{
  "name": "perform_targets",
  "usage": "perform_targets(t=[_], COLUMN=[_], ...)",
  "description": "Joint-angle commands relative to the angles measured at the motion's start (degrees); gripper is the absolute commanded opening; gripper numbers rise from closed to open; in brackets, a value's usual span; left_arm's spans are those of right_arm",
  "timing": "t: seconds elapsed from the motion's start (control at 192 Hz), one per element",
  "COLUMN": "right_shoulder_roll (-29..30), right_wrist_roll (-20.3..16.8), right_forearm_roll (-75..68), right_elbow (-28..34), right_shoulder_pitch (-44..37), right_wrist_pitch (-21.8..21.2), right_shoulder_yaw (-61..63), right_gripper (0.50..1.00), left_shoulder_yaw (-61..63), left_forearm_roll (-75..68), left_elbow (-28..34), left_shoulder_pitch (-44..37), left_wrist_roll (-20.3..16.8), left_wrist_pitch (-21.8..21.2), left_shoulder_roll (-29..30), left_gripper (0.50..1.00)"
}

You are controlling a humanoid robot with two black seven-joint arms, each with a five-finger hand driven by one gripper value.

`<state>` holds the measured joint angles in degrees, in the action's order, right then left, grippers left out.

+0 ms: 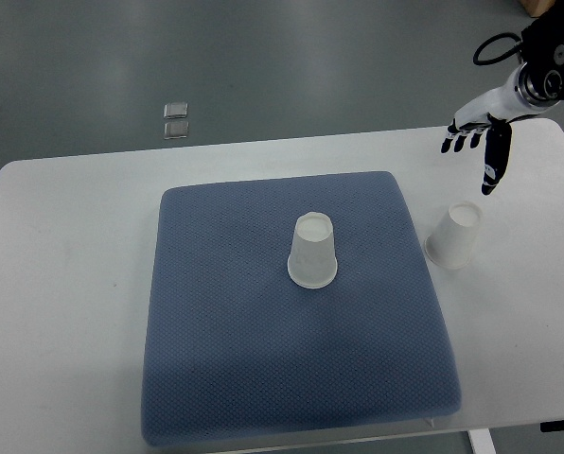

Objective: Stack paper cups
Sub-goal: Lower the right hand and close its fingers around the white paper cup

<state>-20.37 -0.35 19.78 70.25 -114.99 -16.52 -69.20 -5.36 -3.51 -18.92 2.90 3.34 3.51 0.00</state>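
The paper cup off the mat (454, 235) will fit almost all the way over the other cup when I lower it, because both cups get narrower upward from wide rims (312, 274).
One white paper cup (312, 252) stands upside down near the middle of the blue-grey mat (225, 359). A second white paper cup (454, 235) stands upside down on the white table just off the mat's right edge. My right hand (479, 144) hangs above the table's far right part, up and to the right of that second cup. Its fingers are spread and point downward, holding nothing. A gap separates the hand from the cup. My left arm does not show.
The white table (64, 284) carries the mat. Two small clear square pieces (176, 119) lie on the grey floor beyond the table's far edge. A black cable (495, 47) loops by my right wrist.
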Motion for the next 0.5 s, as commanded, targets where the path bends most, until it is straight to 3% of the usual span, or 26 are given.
perform_targets(t=[0.0,0.494], right_shoulder_roll=[-0.1,0.7], right_wrist_roll=[0.0,0.0], right_forearm_roll=[-0.1,-0.6], right_elbow=[-1.3,-4.7], right_shoulder_pitch=[3.8,14.7], right_wrist_pitch=[2.5,9.4], right_shoulder_yaw=[0.3,0.6], right_gripper=[0.924,0.913], left_shoulder_yaw=[0.0,0.0], left_forearm_roll=[0.0,0.1], left_elbow=[0.4,0.5], left_shoulder_pitch=[-0.1,-0.3], left_wrist_roll=[0.0,0.0], left_wrist_pitch=[0.0,0.0], left_shoulder_roll=[0.0,0.0], left_gripper=[1.000,1.000])
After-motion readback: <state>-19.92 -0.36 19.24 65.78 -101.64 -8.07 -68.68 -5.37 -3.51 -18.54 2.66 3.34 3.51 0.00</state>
